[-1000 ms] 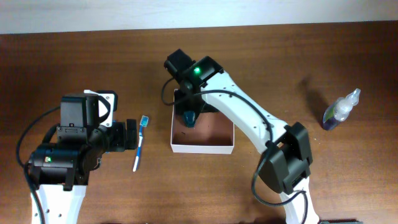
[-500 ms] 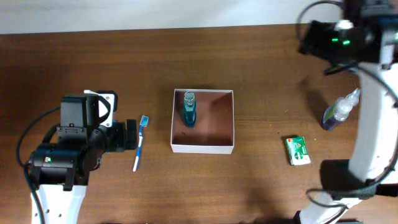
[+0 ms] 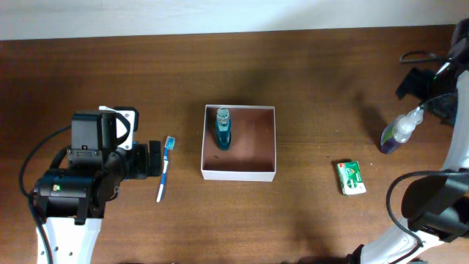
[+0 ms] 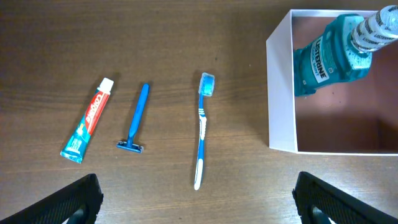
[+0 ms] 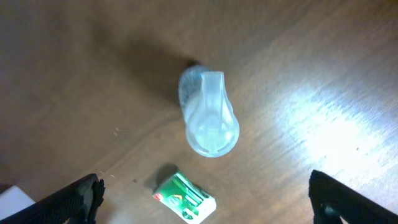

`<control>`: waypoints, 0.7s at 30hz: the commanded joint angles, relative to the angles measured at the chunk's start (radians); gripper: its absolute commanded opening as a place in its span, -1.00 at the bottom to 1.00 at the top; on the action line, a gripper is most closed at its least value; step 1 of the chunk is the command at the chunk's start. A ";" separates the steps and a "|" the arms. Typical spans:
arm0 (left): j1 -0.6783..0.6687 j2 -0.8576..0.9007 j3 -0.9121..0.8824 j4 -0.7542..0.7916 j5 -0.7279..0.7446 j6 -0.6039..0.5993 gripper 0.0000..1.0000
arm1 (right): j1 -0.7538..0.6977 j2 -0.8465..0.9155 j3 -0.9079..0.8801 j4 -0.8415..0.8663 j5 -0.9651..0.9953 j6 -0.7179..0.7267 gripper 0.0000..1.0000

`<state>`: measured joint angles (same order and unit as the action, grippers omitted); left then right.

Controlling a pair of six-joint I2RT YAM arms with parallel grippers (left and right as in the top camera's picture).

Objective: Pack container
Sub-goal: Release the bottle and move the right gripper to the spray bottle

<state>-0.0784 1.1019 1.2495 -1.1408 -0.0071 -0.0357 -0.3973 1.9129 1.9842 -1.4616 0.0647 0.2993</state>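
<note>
The purple bottle (image 3: 394,136) stands clear of the green packet and lines up with my right gripper's open fingers, so I keep going down until the fingers are on both sides of its cap (image 3: 415,116).
The container (image 3: 239,175) is a square white box with a reddish-brown inside, at the table's middle. A teal mouthwash bottle (image 3: 222,128) stands upright in its left part, also seen in the left wrist view (image 4: 326,53) inside the container's white wall (image 4: 280,93). A blue-and-white toothbrush (image 3: 165,167) lies left of the container, just in front of my open, empty left gripper (image 3: 152,160). My right gripper (image 3: 429,94) hovers open and empty above a clear-capped purple bottle (image 3: 399,130), which stands under it in the right wrist view (image 5: 208,115).
A green packet (image 3: 351,177) lies right of the container, near the purple bottle (image 5: 185,198). In the left wrist view a blue razor (image 4: 135,118) and a toothpaste tube (image 4: 88,128) lie left of the toothbrush (image 4: 203,127). The left arm hides them overhead.
My right arm has let go of the teal bottle in the container and swung to the far right, over the purple bottle. The left arm has not moved.
</note>
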 commanded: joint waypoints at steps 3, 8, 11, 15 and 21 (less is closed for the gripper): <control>0.000 -0.002 0.013 0.002 0.008 -0.009 0.99 | -0.011 0.003 -0.152 0.123 -0.005 -0.064 0.97; 0.000 -0.002 0.013 -0.001 0.008 -0.009 0.99 | -0.021 0.036 -0.187 0.168 -0.005 -0.086 0.97; 0.000 -0.002 0.013 -0.001 0.008 -0.009 0.99 | -0.045 0.057 -0.203 0.173 -0.006 -0.086 0.97; 0.000 -0.002 0.013 -0.001 0.008 -0.009 0.99 | -0.083 0.085 -0.215 0.179 -0.050 -0.105 0.97; 0.000 -0.002 0.013 -0.001 0.008 -0.009 0.99 | -0.078 0.087 -0.215 0.188 -0.055 -0.109 0.97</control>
<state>-0.0784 1.1019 1.2495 -1.1408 -0.0071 -0.0357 -0.4782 1.9915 1.7763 -1.2766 0.0246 0.2012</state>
